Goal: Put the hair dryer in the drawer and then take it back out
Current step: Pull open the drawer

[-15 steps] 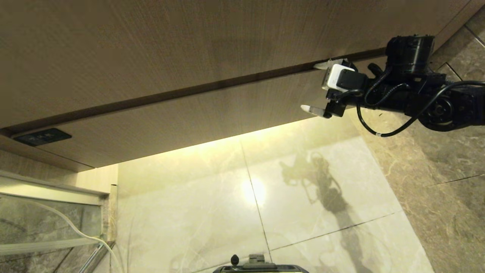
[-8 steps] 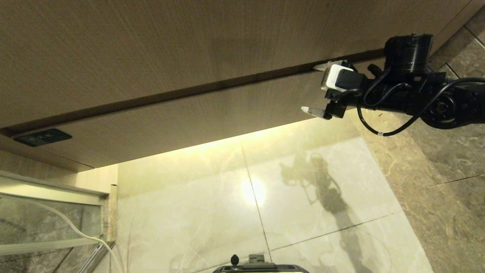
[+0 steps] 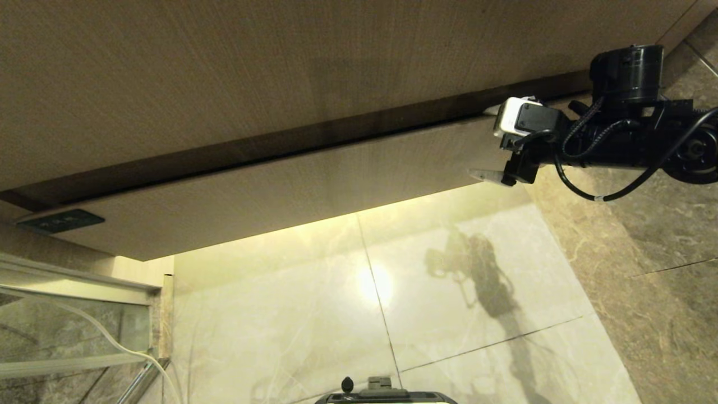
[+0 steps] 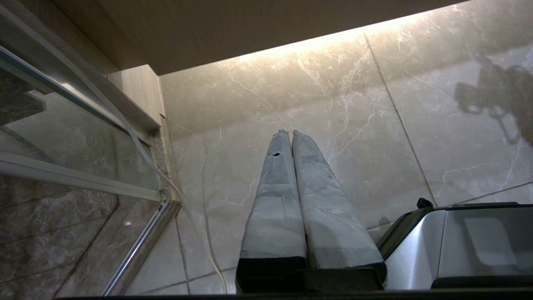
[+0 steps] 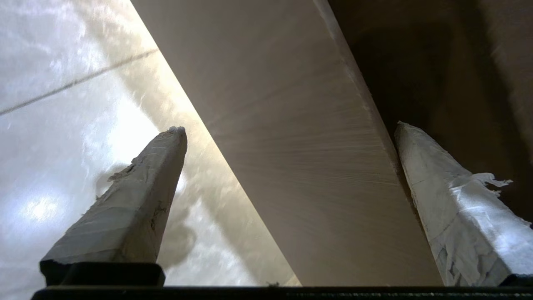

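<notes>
My right gripper keeps pulling until the drawer is wide open, because one of its fingers is in the dark gap [image 3: 464,118] behind the drawer front [image 3: 454,155].
The drawer [image 3: 280,191] is a wide light wood-grain front with a small black label [image 3: 60,220] at its left corner. A dark gap separates it from the panel above. My right gripper [image 3: 485,143] is open at the drawer's right end, straddling the front. In the right wrist view the drawer front [image 5: 300,187] lies between the right gripper's [image 5: 289,127] fingers. One finger [image 5: 441,191] sits in the dark gap behind the top edge, and the other [image 5: 137,200] hangs off the lower edge over the floor. The hair dryer is out of view. My left gripper [image 4: 287,133] is shut and empty, parked low over the floor.
A fixed wood panel [image 3: 280,67] runs above the drawer. Pale marble floor tiles [image 3: 449,314] lie below, with darker stone [image 3: 645,235] to the right. A glass shower door [image 3: 56,331] with a thin hose [image 3: 112,342] stands at the left. My base [image 4: 479,246] is at the bottom.
The dark gap above the drawer has widened and the drawer front has come out toward me. My right gripper has shifted right along with it, still open.
</notes>
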